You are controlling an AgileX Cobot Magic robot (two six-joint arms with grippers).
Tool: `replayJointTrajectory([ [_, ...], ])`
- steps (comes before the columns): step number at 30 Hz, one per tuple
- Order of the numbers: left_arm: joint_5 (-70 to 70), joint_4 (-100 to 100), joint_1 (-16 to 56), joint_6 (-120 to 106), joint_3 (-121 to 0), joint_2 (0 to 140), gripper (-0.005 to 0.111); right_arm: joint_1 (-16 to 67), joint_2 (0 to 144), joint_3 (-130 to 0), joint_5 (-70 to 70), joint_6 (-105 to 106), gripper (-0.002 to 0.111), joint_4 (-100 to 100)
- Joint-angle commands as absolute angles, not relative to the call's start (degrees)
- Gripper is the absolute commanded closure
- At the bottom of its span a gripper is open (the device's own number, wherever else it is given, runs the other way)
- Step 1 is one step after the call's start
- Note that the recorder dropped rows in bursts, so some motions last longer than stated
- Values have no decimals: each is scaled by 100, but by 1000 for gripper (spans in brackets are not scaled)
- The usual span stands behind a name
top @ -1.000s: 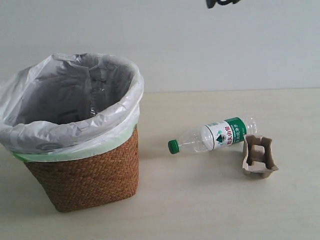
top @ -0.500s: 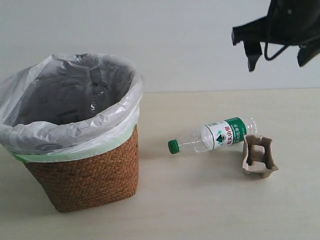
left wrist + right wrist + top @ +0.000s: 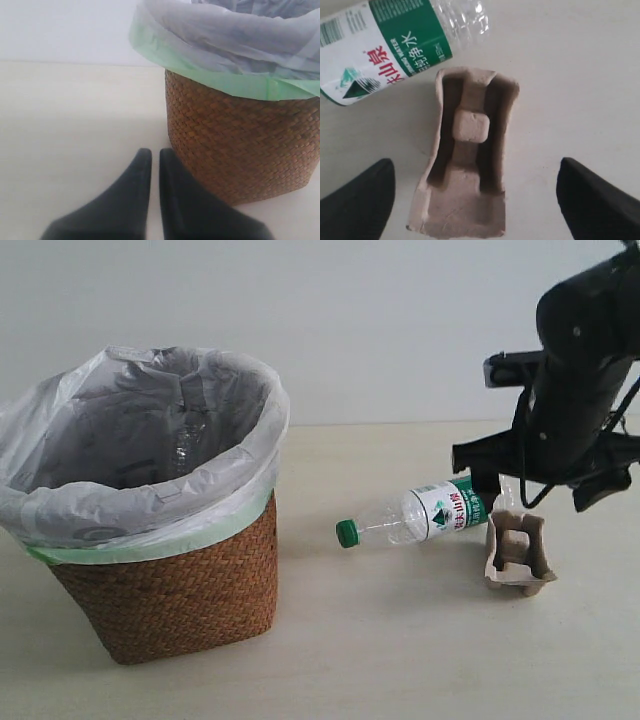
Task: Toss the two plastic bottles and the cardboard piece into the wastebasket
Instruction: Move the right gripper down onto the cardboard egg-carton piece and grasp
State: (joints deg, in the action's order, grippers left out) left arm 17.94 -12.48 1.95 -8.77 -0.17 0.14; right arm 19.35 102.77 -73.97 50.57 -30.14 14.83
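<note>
I expect the sides of the cardboard piece to press inward when I squeeze and lift it, because it has thin walls around open hollows.
The wastebasket, brown wicker with a white bag, stands on the left. A clear bottle with a green cap and a green-and-white label lies in the middle, and the cardboard piece lies just beyond its base. My right gripper hangs open just above the cardboard piece, one finger on each side, touching nothing. The bottle lies close beside it. My left gripper is shut on nothing, low beside the wastebasket. The red-label bottle is hidden; only a clear glint shows inside the bag.
The pale table runs back to a plain white wall. The bag's pale green edge folds over the basket's rim. The bottle's base nearly touches the cardboard piece.
My right arm has come down from the top of the exterior view to just above the cardboard piece, fingers spread. Bottle, cardboard piece and basket have not moved.
</note>
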Motion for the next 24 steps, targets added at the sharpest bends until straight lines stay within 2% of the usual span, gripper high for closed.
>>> replayJointTrajectory([
  [1,1777,-1237,177,-827,0,0,101,1882,10723,-7315,4756,-3115,30,1486],
  [10,1777,-1237,177,-827,0,0,101,1863,11284,-7315,4121,-3206,30,1486],
  [19,1777,-1237,177,-827,0,0,101,1653,11466,-7315,4158,-3400,30,1571],
  [21,1777,-1237,177,-827,0,0,101,1653,11466,-7315,4124,-3447,38,1507],
  [24,1777,-1237,177,-827,0,0,101,1653,11466,-7327,4186,-3447,71,1531],
])
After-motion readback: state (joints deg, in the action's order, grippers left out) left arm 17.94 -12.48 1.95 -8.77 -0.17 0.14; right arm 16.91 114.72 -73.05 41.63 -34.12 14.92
